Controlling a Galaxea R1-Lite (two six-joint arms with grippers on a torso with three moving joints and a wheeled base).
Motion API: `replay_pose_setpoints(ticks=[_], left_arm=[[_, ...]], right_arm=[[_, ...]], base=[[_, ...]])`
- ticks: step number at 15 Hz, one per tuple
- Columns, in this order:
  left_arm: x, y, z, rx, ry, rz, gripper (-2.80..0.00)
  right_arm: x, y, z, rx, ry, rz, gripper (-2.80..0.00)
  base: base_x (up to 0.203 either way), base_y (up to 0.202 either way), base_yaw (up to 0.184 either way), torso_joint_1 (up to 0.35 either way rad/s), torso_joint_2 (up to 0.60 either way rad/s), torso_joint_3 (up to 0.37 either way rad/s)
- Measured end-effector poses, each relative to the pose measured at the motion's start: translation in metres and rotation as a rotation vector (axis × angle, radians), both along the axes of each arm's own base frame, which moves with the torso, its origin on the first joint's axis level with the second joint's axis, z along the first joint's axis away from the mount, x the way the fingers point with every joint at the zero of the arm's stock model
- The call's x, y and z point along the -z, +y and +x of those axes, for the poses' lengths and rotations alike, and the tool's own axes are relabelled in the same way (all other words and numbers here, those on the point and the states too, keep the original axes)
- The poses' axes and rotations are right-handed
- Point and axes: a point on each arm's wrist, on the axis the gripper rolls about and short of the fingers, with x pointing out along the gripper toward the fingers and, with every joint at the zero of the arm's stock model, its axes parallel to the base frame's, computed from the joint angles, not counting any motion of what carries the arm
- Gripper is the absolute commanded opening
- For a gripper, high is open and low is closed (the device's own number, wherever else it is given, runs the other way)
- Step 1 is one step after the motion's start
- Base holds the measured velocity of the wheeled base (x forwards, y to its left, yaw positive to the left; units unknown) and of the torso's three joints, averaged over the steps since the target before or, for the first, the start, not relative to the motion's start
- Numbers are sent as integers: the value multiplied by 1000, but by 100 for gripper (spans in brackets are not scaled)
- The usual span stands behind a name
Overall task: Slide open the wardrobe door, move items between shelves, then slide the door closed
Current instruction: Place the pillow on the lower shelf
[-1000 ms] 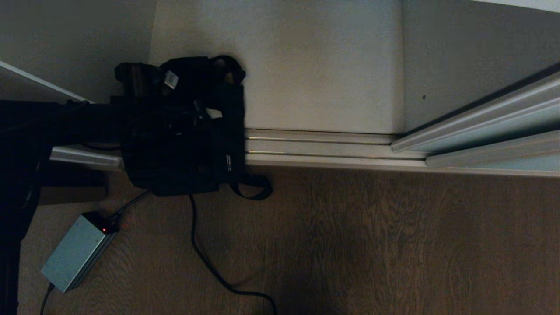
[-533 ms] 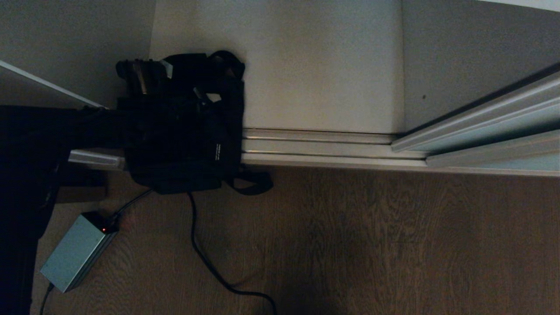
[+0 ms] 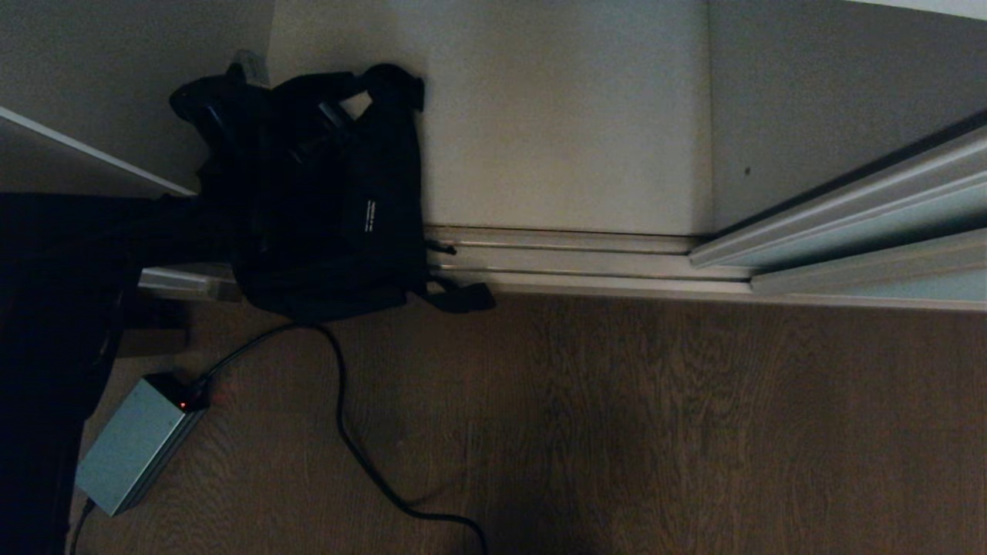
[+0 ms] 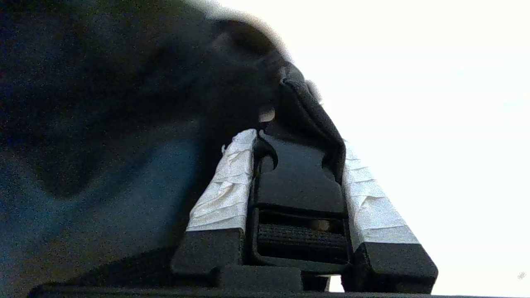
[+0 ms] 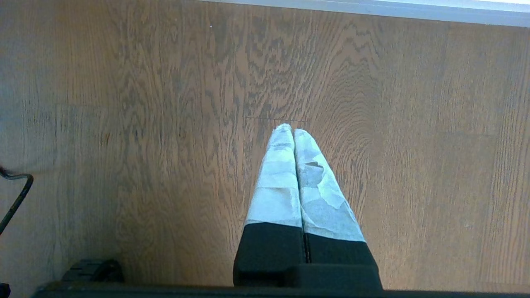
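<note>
My left gripper needs to move the bag farther in over the bottom shelf (image 3: pixel 504 176) before it lets go of the bag's buckle, because the bag's lower edge (image 3: pixel 347 307) hangs over the wardrobe's bottom track.
A black fabric bag (image 3: pixel 331 208) with a small white printed label hangs over the wardrobe's floor track, its top reaching in over the white bottom shelf (image 3: pixel 563 123). My left gripper (image 3: pixel 231 89) is at the bag's top left corner, dark against the fabric. In the left wrist view the left gripper (image 4: pixel 298 140) is shut on the bag's black plastic buckle (image 4: pixel 298 182) and its strap, the taped fingers (image 4: pixel 225 186) pressed on either side. The sliding wardrobe door (image 3: pixel 864 223) stands slid aside at the right. My right gripper (image 5: pixel 293 131) is shut and empty above the wooden floor.
The grooved metal floor track (image 3: pixel 570 258) runs across below the shelf. A grey power box (image 3: pixel 127 447) with a red light and a black cable (image 3: pixel 347 439) lie on the wooden floor at the lower left. The white front edge (image 3: pixel 77 150) of the wardrobe's upright side panel shows at the far left.
My left gripper has carried the bag up and further in over the bottom shelf, turning as it went. The bag's lower edge and loose strap have risen from the floor towards the track.
</note>
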Motion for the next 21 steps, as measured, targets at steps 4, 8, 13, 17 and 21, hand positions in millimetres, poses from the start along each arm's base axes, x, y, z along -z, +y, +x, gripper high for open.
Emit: replay_pose_setpoints(ticks=[4,8,13,17,21], left_arm=[[-16,1,-10,-17,-145,20,-280],[-16,0,-9,-38,-181,64,-280],[-4,0,0,-94,-105,71,-280],[-8,0,-3,-116,-186,84,-280],[-1,-1,1,-117,-171,84,-280]], right_arm=[[0,0,0,0,0,0,-280],[0,0,0,0,0,0,-280],[0,0,0,0,0,1,-280],[0,0,0,0,0,0,-280],[0,0,0,0,0,0,-280]], base=[[0,0,0,0,0,0],[0,0,0,0,0,0],[0,0,0,0,0,0],[0,0,0,0,0,0],[64,0,-2,0,2,0]])
